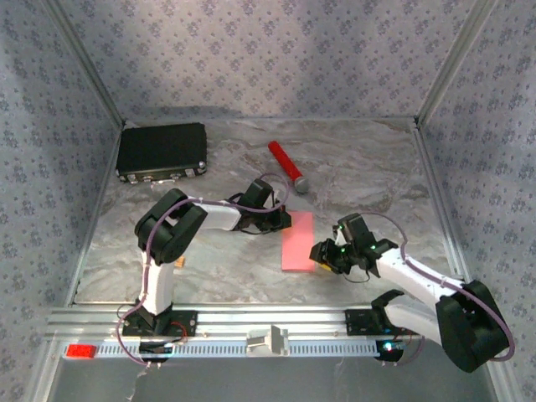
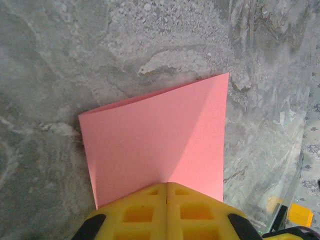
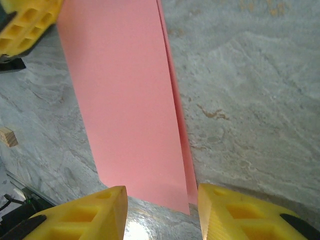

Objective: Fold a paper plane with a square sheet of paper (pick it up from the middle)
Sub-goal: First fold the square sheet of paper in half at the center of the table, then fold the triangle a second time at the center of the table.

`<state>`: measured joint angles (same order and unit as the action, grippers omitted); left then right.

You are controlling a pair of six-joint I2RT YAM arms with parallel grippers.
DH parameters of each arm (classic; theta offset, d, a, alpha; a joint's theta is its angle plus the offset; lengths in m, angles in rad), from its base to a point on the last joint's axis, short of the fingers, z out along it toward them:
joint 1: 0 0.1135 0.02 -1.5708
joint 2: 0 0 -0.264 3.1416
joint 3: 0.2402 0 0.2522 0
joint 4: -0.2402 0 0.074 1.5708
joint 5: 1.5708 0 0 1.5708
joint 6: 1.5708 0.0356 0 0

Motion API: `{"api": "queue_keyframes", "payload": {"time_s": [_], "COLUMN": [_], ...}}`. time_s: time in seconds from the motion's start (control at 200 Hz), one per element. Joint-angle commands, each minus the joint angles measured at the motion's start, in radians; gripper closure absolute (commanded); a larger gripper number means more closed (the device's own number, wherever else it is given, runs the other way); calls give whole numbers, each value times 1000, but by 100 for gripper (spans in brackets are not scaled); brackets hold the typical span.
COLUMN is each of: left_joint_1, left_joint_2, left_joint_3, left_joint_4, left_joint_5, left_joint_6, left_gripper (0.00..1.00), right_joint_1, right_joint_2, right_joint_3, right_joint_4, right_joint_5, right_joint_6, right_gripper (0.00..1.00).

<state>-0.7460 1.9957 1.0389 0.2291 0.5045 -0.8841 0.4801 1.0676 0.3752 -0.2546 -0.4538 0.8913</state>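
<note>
Next, I move along the paper's open edge (image 1: 313, 238) and pinch just the top layer, since my right gripper's fingers are around both layers at the paper's near corner (image 3: 189, 204).
The square sheet of paper (image 1: 297, 241) lies flat on the marble table, folded in half into a long pink strip with its two layers slightly offset (image 3: 125, 100). My left gripper (image 1: 283, 219) is shut, its yellow tips together on the strip's far left edge (image 2: 167, 186). The paper (image 2: 155, 135) spreads out beyond those tips. Whether a layer is pinched between them is hidden. My right gripper (image 1: 322, 254) is open at the strip's near end (image 3: 162, 210). Its fingers (image 3: 95, 212) stand either side of the near corner without touching it.
A black case (image 1: 162, 152) sits at the back left. A red cylinder with a grey tip (image 1: 287, 167) lies behind the paper. A small tan block (image 3: 7, 136) rests left of the paper. An aluminium rail (image 1: 268, 322) runs along the near edge, and patterned walls enclose the table.
</note>
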Motion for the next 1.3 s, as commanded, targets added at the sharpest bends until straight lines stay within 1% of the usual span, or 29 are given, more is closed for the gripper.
{"api": "queue_keyframes", "payload": {"time_s": [0.0, 0.27, 0.39, 0.575, 0.68, 1.074, 1.294], "left_joint_1": [3, 2, 2, 2, 3, 2, 1], "left_joint_2": [-6, 2, 3, 3, 5, 5, 5], "left_joint_3": [-27, -27, -22, -17, -16, -5, -1], "left_joint_4": [-58, -56, -55, -55, -54, -53, -51], "left_joint_5": [-21, -19, -17, -16, -14, 1, 4], "left_joint_6": [-5, -7, -9, -10, -12, -11, -12], "left_gripper": [98, 98, 98, 98, 98, 98, 98], "right_joint_1": [13, 23, 23, 19, 12, -53, -93], "right_joint_2": [26, 62, 73, 50, 51, 134, 167], "right_joint_3": [-14, -19, -28, -27, -27, -27, -29], "right_joint_4": [24, 70, 129, 162, 201, 343, 381], "right_joint_5": [-25, -42, -64, -53, -74, -141, -180], "right_joint_6": [26, 27, 44, 51, 51, 58, 45], "right_gripper": [58, 60, 61, 61, 60, 61, 65]}}
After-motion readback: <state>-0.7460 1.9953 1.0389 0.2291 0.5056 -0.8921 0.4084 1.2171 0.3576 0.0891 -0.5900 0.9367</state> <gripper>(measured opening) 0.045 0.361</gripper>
